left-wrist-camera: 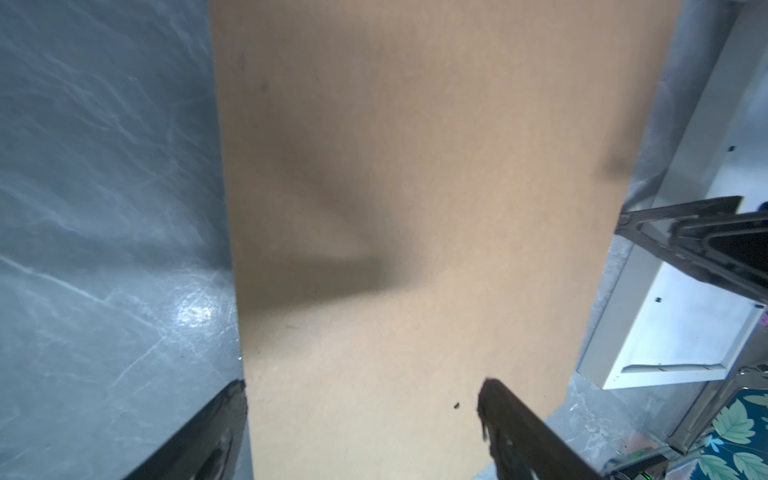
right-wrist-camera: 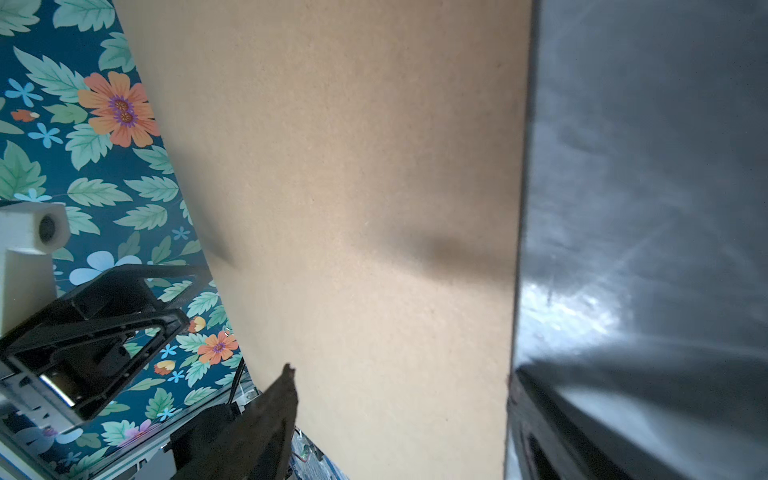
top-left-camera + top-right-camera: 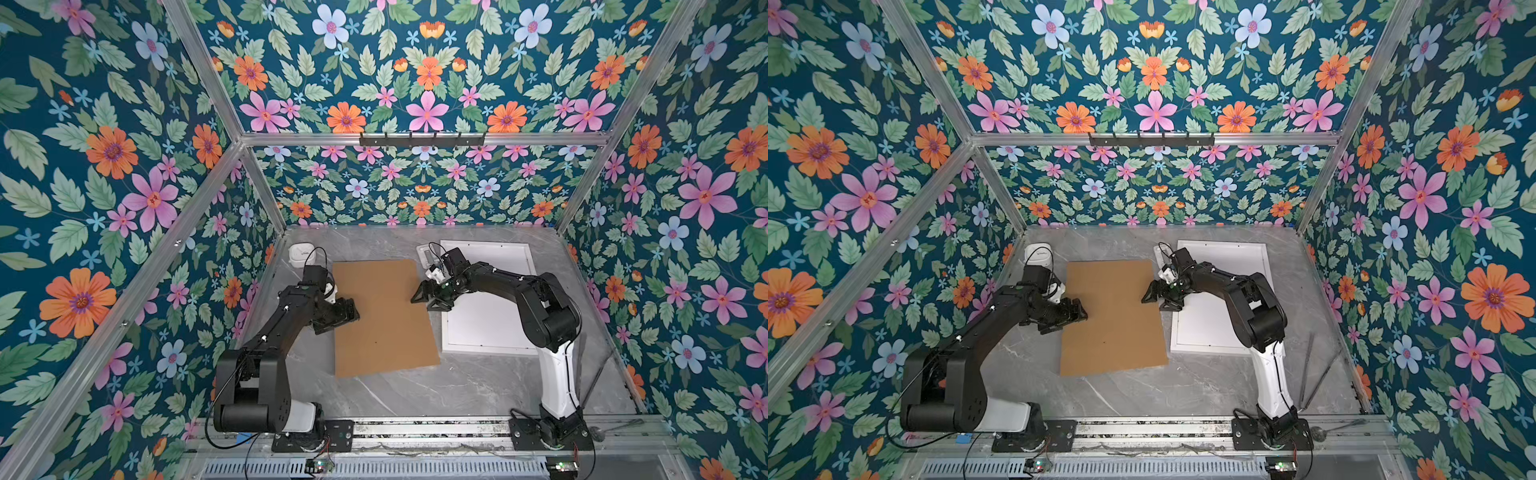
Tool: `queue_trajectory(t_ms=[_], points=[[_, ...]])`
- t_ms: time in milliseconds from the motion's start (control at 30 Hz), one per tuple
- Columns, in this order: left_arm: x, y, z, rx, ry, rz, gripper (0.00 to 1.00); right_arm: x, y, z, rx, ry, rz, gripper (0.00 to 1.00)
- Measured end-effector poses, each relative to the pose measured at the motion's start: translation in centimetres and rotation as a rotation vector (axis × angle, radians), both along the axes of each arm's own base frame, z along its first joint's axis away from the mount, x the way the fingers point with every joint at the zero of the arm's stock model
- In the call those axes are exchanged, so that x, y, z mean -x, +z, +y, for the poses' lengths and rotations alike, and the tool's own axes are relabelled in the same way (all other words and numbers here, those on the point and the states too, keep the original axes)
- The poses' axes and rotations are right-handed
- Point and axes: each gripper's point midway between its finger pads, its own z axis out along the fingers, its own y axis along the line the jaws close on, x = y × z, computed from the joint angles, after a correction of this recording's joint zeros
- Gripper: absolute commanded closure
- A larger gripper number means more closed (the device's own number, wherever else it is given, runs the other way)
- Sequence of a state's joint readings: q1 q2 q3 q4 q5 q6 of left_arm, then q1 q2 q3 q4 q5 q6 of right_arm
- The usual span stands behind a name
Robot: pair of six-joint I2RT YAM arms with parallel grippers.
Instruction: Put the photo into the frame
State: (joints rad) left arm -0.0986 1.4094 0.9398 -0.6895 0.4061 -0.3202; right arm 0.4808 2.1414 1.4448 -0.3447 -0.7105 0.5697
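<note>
The open fingers of my left gripper are on both sides of the brown board's edge (image 1: 241,348) farthest from the frame, so they should keep moving in and close on that edge (image 3: 334,336).
The white frame (image 3: 488,246) (image 3: 1221,245) lies flat on the right of the table, partly under my right arm; its edge also shows in the left wrist view (image 1: 673,332). The photo is hidden in every view. A brown backing board (image 3: 382,316) (image 3: 1113,316) (image 1: 415,166) (image 2: 353,166) lies in the middle of the table. My left gripper (image 3: 347,318) (image 3: 1077,318) (image 1: 361,395) hovers open at the board's left edge. At the board's right edge, my right gripper (image 3: 422,302) (image 3: 1152,303) (image 2: 401,378) is open too. Neither holds anything.
A small white container (image 3: 300,254) (image 3: 1038,251) stands at the back left of the grey marble table (image 3: 415,395). A pale object (image 3: 426,253) lies to the left of the frame, beside its back left corner. Thin metal rods (image 3: 1308,365) lie on the table near the right wall. Floral walls enclose the table.
</note>
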Motion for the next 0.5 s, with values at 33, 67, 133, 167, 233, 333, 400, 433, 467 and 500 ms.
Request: queue_trajectory(t_ms=[33,67,133,167,233,333,400,433,467,500], points=[[-0.1,0.3,0.0,0.004,0.000,-0.006,0.11,0.0,0.0,0.0,-0.004,-0.005,0.003,0.20],[-0.1,0.5,-0.1,0.006,0.000,-0.012,0.11,-0.1,0.0,0.0,-0.006,-0.007,0.004,0.20],[-0.3,1.1,-0.1,0.014,-0.001,-0.026,0.11,-0.1,0.0,0.0,-0.008,-0.011,0.005,0.20],[-0.4,1.2,-0.2,0.017,-0.002,-0.031,0.11,-0.1,0.0,0.0,-0.008,-0.013,0.006,0.20],[-0.5,1.6,-0.2,0.022,0.001,-0.041,0.11,-0.2,0.0,-0.1,-0.010,-0.017,0.008,0.20],[-0.6,1.9,-0.4,0.032,0.006,-0.046,0.11,-0.2,0.0,-0.1,-0.013,-0.021,0.009,0.20],[-0.5,2.2,-0.6,0.049,0.006,-0.049,0.11,-0.3,-0.2,-0.3,-0.014,-0.027,0.009,0.20],[-0.5,2.3,-0.7,0.057,0.005,-0.051,0.11,-0.4,-0.2,-0.4,-0.017,-0.029,0.009,0.20],[-0.5,2.5,-0.8,0.065,0.005,-0.054,0.11,-0.5,-0.2,-0.5,-0.020,-0.032,0.008,0.20],[-0.5,2.8,-0.9,0.075,0.003,-0.059,0.11,-0.5,-0.2,-0.6,-0.021,-0.035,0.006,0.20]])
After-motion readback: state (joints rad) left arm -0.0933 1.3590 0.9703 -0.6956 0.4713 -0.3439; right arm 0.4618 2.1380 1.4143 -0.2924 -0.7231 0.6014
